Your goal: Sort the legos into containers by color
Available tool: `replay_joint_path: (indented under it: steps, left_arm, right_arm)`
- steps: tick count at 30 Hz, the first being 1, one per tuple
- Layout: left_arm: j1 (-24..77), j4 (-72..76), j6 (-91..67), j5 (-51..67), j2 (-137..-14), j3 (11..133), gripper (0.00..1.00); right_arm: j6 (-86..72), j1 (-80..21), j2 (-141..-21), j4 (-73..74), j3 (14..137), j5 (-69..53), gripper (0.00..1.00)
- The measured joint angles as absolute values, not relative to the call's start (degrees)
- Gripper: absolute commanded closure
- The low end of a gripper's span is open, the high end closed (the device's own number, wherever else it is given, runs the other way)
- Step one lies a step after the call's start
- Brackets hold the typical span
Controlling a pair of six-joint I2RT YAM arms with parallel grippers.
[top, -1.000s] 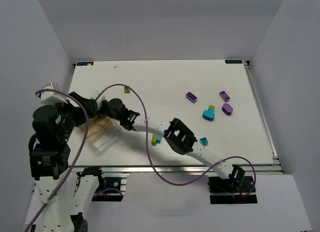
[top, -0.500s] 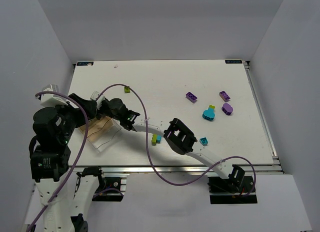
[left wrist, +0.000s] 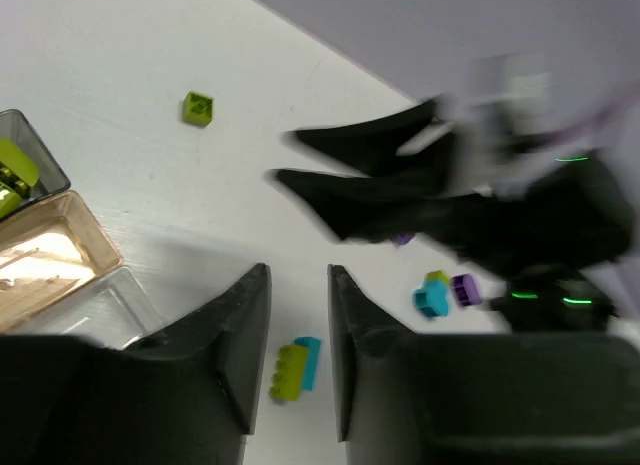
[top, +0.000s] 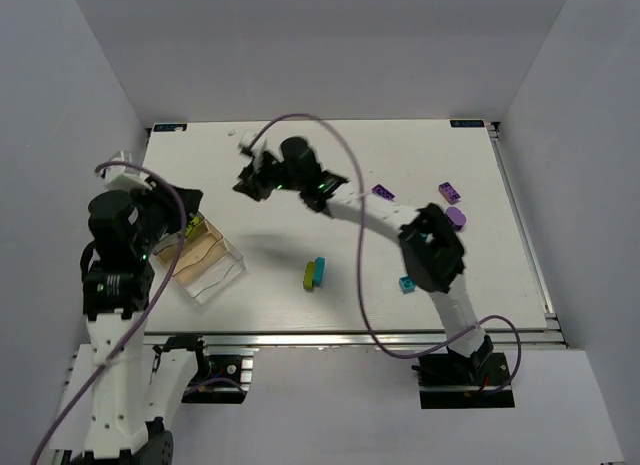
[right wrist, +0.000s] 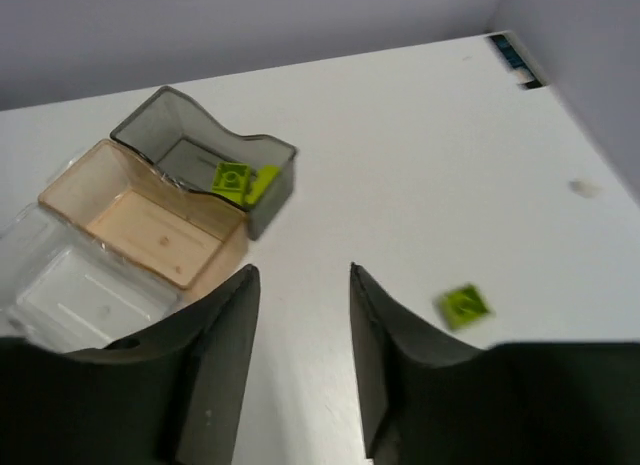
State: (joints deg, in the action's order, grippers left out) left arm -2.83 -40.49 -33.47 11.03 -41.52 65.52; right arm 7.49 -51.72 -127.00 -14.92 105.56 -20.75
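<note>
The robot's right arm [top: 350,203] is in the way of the small lime brick [left wrist: 197,109], so the robot should pull that arm back and pick up the brick with its left gripper.
The clear compartmented container [top: 207,257] stands at the near left; in the right wrist view its dark end compartment [right wrist: 190,150] holds lime bricks [right wrist: 238,178]. The tan middle compartment [right wrist: 150,221] looks empty. My right gripper [top: 249,175] is open and empty above the far-left table, with a small lime brick [right wrist: 463,306] just right of its fingers. My left gripper [top: 188,213] is open and empty above the container's far end. A joined lime and cyan brick pair [top: 314,273] lies mid-table and also shows between the left fingers [left wrist: 295,367].
Purple bricks [top: 383,193] [top: 449,192] [top: 455,218] and a small cyan brick [top: 406,283] lie on the right half. A cyan rounded piece with a lime cap [left wrist: 432,296] shows in the left wrist view. The right arm [top: 370,213] spans the table's middle.
My right arm has swung from over the container to the far-left middle of the table, by the lone lime brick. The left arm has shifted slightly.
</note>
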Motion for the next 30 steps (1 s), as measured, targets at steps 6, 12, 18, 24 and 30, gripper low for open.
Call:
replay_joint_path:
  steps: [6, 12, 18, 24, 30]
  left_arm:
    - [-2.37, -33.89, -36.84, 13.08, -56.82, 59.20, 0.30]
    - [6.74, -35.64, -34.83, 7.68, -78.65, 64.69, 0.24]
    - [10.39, -35.81, -28.42, 0.67, -97.93, 80.51, 0.22]
    - [10.15, -36.03, -22.44, -5.93, -113.49, 93.14, 0.22]
    - [10.15, -35.81, -19.53, -8.10, -124.95, 101.71, 0.22]
  right_arm:
    - [11.60, -38.87, -105.86, -6.83, 91.70, -31.55, 0.11]
    - [15.38, -31.03, -96.64, 4.80, 80.75, -35.44, 0.15]
    - [16.62, -25.61, -90.19, 10.90, 71.13, -36.40, 0.78]
    - [15.55, -21.12, -83.92, 12.12, 66.83, -38.48, 0.56]
    - [15.44, -18.59, -81.91, 12.25, 64.93, -39.03, 0.51]
